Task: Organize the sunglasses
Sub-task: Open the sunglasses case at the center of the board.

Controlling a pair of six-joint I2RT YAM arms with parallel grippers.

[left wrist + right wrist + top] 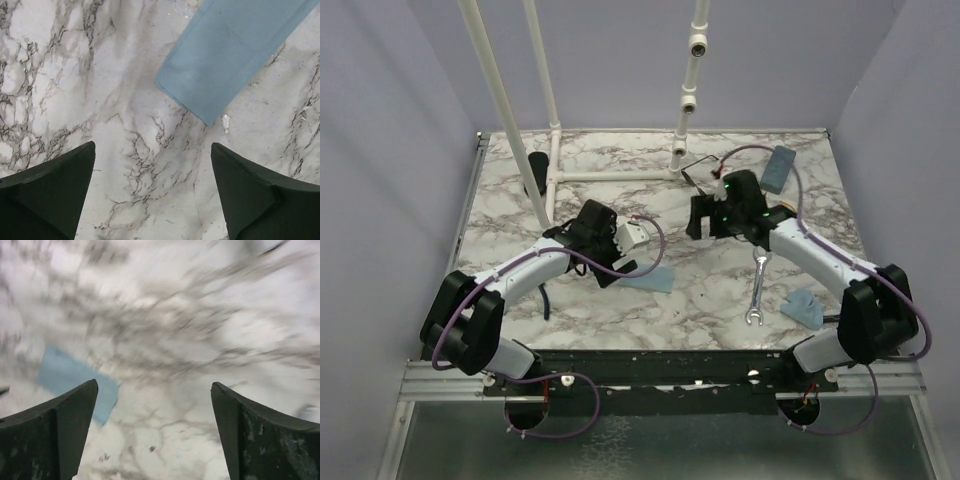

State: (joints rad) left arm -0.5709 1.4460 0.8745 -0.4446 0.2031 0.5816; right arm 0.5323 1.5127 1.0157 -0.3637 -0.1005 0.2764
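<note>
My open right gripper keeps approaching the blue-grey case, which lies with both long sides [779, 168] free, toward its near end [773, 186] until the fingers straddle it.
The thin dark wire-frame sunglasses [699, 168] lie at the back of the table, just beyond my right gripper [703, 222]. A bit of the yellow-orange pair [783, 208] shows behind the right forearm; the rest is hidden. My right gripper [154, 382] is open and empty above bare marble, and its view is blurred. My left gripper [618, 268] is open and empty, low over the marble, with a light blue cloth [650, 280] just ahead of it. The left wrist view shows the open gripper [152, 145] and the cloth [230, 50]. Of the two pairs, only a blurred bit of the dark one shows in the wrist views, at the top right of the right view.
A blue-grey oblong case [778, 168] lies at the back right. A black oval case [536, 170] stands at the back left by white pipes [610, 176]. A wrench [757, 290] and a second blue cloth [802, 307] lie front right.
</note>
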